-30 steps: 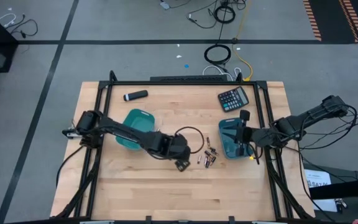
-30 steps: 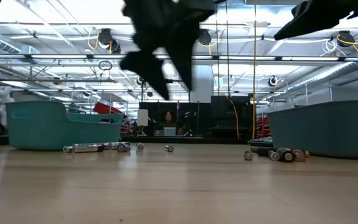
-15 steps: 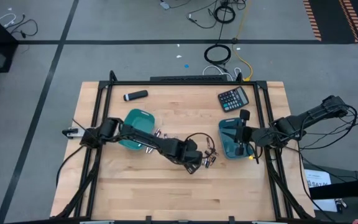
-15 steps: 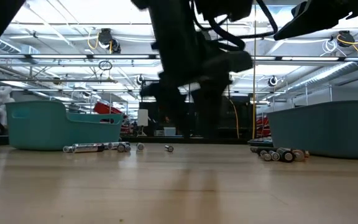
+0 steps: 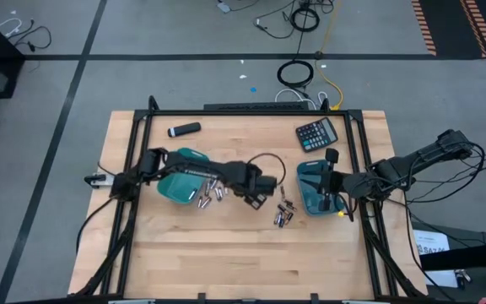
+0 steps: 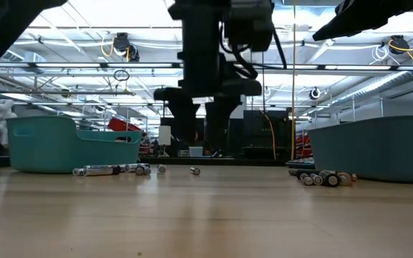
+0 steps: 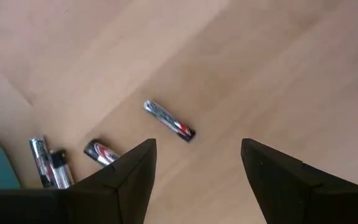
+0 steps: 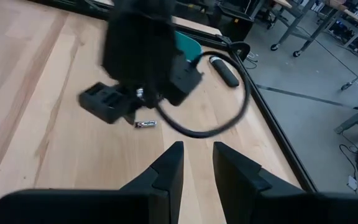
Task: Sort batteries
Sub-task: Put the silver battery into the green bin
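The lone battery (image 7: 168, 119) is slanted across my left gripper's finger gap. Next, I rotate the gripper's wrist until its fingers face the battery's long sides (image 7: 171, 122) before lowering.
Small cylindrical batteries lie on the wooden table in two groups: several (image 5: 208, 194) beside the left teal tray (image 5: 178, 160), and a cluster (image 5: 283, 216) in front of the right teal tray (image 5: 310, 203). One battery (image 7: 169, 121) lies alone, on its side. My left gripper (image 7: 197, 146) hangs open above the table, pointing down, just short of that battery and touching nothing. In the low view the left gripper (image 6: 201, 143) stands clear of the tabletop. My right gripper (image 8: 197, 152) waits over the right tray with a narrow gap and nothing between its fingers.
A black calculator (image 5: 316, 133) lies at the far right and a black marker-like cylinder (image 5: 184, 129) at the far left. A black cable (image 8: 229, 118) loops off the left arm. The near half of the table (image 5: 226, 262) is bare wood.
My left gripper has swung from near the table's middle toward the right edge, then toward the far edge, tipping to point straight down and sinking closer to the tabletop. It now hangs by the lone battery between the two trays. One battery has rolled right, up against the right cluster; the other batteries have stayed where they were.
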{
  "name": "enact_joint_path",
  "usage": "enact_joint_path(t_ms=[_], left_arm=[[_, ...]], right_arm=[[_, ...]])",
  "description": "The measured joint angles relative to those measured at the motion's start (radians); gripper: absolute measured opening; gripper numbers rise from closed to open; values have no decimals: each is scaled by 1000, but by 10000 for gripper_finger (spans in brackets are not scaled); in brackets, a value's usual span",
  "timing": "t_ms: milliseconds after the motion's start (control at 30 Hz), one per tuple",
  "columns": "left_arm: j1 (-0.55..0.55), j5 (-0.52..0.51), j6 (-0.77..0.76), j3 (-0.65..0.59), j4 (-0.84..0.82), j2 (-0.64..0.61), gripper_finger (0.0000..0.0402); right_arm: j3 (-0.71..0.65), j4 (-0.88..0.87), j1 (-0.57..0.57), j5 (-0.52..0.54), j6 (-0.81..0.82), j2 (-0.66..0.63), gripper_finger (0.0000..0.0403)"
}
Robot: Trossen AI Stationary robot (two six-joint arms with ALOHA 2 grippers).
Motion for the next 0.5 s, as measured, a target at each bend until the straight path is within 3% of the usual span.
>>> enact_joint_path(t_ms=[300,500], left_arm=[[47,97,-2,0,99,0,246],[69,85,0,0,38,0,246]], right_arm=[[0,-1,1,-12,3,0,77],[0,-5,19,-58,4,0,77]])
